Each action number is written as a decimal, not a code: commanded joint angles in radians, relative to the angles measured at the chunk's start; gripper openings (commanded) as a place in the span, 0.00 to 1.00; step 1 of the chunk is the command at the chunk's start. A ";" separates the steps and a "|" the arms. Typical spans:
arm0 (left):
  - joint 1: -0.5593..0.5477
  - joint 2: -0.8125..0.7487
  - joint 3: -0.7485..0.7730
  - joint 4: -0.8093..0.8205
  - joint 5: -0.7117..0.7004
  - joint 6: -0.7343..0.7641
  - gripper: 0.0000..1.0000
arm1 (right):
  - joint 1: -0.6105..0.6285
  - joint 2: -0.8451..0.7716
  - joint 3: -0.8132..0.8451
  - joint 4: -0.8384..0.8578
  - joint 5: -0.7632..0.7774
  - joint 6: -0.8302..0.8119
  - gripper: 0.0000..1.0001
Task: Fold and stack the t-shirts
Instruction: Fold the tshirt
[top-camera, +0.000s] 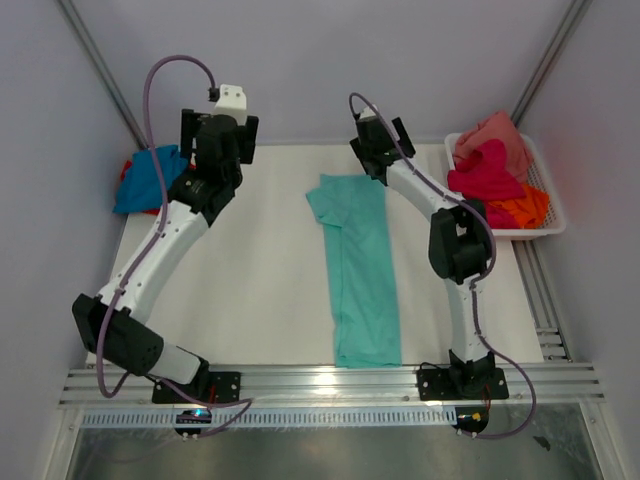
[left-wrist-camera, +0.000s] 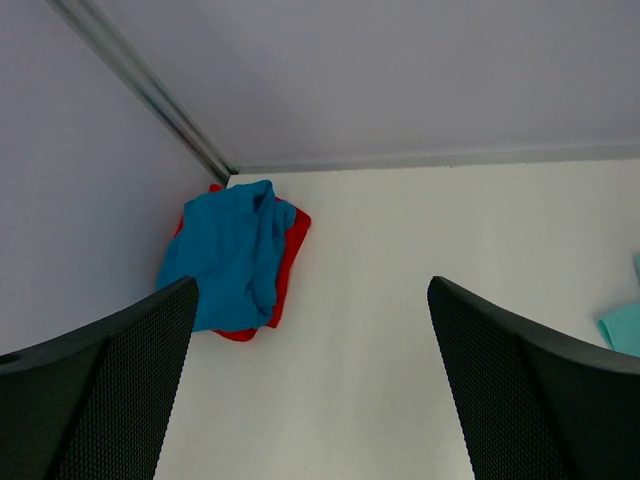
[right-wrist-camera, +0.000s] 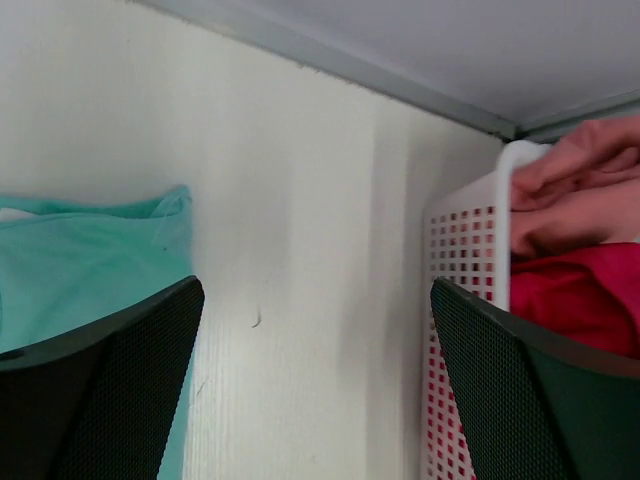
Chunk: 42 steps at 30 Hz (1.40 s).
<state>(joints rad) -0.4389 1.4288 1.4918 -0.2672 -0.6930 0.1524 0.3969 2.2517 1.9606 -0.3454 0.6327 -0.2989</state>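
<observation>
The mint-teal t-shirt's sleeve (top-camera: 325, 203) pokes out beyond the t-shirt strip, so next my left gripper moves away while my right gripper grabs the sleeve's near edge (top-camera: 336, 225).
A mint-teal t-shirt (top-camera: 360, 270) lies on the table as a long narrow strip from the front edge to the back, one sleeve sticking out at its far left. My right gripper (top-camera: 382, 140) hangs open just beyond its far right corner, between the shirt (right-wrist-camera: 90, 260) and the basket, nothing between its fingers (right-wrist-camera: 100, 380). In the far left corner a blue t-shirt (top-camera: 150, 178) lies folded on a red one (left-wrist-camera: 290, 240). Just right of them, my left gripper (top-camera: 218, 135) is open and empty. More t-shirts fill the basket: salmon pink (top-camera: 495, 135), magenta (top-camera: 485, 175), orange (top-camera: 520, 208).
A white mesh basket (top-camera: 548, 215) stands at the back right corner, its wall (right-wrist-camera: 465, 270) close to my right gripper. Grey walls enclose the table on three sides. A metal rail (top-camera: 330, 380) with both arm bases runs along the front edge.
</observation>
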 joint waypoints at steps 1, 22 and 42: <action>0.048 0.090 0.119 -0.024 0.136 -0.099 0.99 | -0.006 -0.233 -0.098 0.166 0.019 0.046 0.99; 0.144 0.182 -0.004 -0.186 0.832 -0.198 0.99 | -0.004 -0.670 -0.712 -0.195 -0.748 -0.065 0.99; 0.585 0.315 0.030 -0.010 1.030 -0.577 0.99 | 0.140 -0.777 -1.022 0.137 -0.605 -0.023 0.99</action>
<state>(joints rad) 0.0986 1.7172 1.4937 -0.2871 0.2298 -0.3504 0.5346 1.5181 0.9539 -0.2874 0.0051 -0.2970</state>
